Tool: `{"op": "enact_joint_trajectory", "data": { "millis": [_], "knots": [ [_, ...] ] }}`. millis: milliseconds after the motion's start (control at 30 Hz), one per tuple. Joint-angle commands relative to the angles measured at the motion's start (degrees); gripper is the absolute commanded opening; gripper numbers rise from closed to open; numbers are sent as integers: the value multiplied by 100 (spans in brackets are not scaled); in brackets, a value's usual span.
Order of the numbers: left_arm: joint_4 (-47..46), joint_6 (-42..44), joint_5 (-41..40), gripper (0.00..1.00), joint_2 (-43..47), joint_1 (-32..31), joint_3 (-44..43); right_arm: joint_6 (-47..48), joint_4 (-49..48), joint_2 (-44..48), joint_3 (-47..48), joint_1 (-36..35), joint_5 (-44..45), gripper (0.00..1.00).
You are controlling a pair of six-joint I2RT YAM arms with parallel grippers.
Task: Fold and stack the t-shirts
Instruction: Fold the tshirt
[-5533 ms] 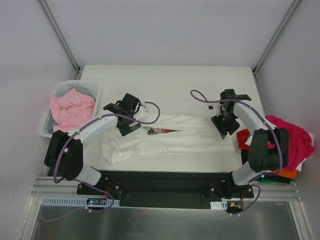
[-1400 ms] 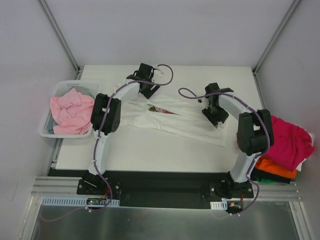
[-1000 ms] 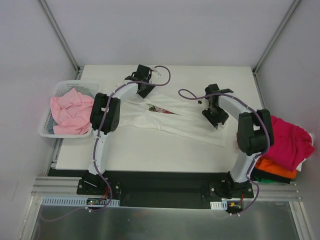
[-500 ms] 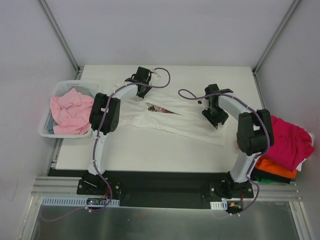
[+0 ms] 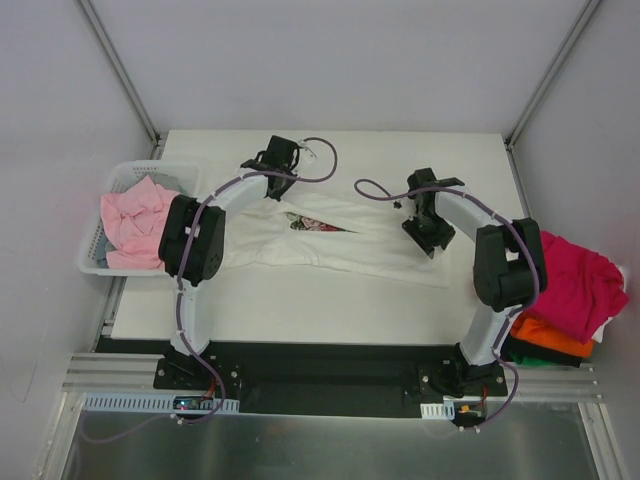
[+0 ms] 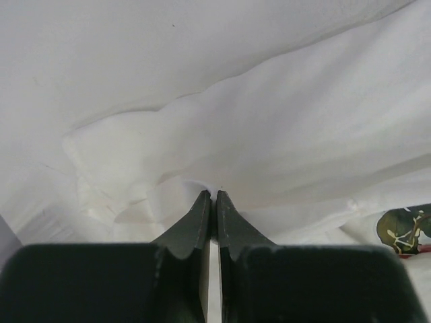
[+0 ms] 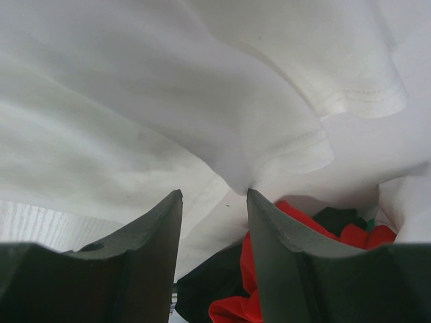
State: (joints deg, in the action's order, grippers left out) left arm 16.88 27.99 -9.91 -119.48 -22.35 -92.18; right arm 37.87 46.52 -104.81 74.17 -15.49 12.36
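My left gripper is pinching a fold of the white t-shirt beside the exposed flower print. It should go on pulling the fold toward the t-shirt's near edge before it lets go.
A white t-shirt with a small flower print lies stretched across the middle of the table. At its far left edge my left gripper is shut, and the left wrist view shows its tips pinching a fold of the white cloth. My right gripper sits over the shirt's right end. Its jaws stand apart, with white cloth draped beyond them and a fold touching the right fingertip. A pale pink t-shirt fills the basket.
The white lattice basket stands off the table's left edge. A heap of magenta, orange and dark t-shirts lies off the right edge; red and dark cloth shows under the right jaws. Bare table runs along the front.
My left gripper has shut on the shirt's far left edge and moved toward the table's far side, drawing that side of the shirt with it. The right gripper has moved slightly left and down.
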Motion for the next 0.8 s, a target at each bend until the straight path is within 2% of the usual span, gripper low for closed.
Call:
{"op": "enact_joint_trajectory", "data": {
  "millis": [0,400,633,700,767],
  "knots": [
    [61,49,-380,0,592,-182,235,-95,120,269,-61,-51,-102,47],
    [96,58,-1188,0,1717,-753,1773,-78,76,269,-140,-51,-128,46],
    [139,-4,-1733,1,2174,-850,2696,-87,85,233,-105,-69,-155,46],
    [201,-39,-1847,1,2148,-876,2863,-95,103,233,-96,-86,-146,46],
    [271,-109,-1865,8,2131,-912,2995,-95,103,225,-96,-104,-146,46]
  ]
}}
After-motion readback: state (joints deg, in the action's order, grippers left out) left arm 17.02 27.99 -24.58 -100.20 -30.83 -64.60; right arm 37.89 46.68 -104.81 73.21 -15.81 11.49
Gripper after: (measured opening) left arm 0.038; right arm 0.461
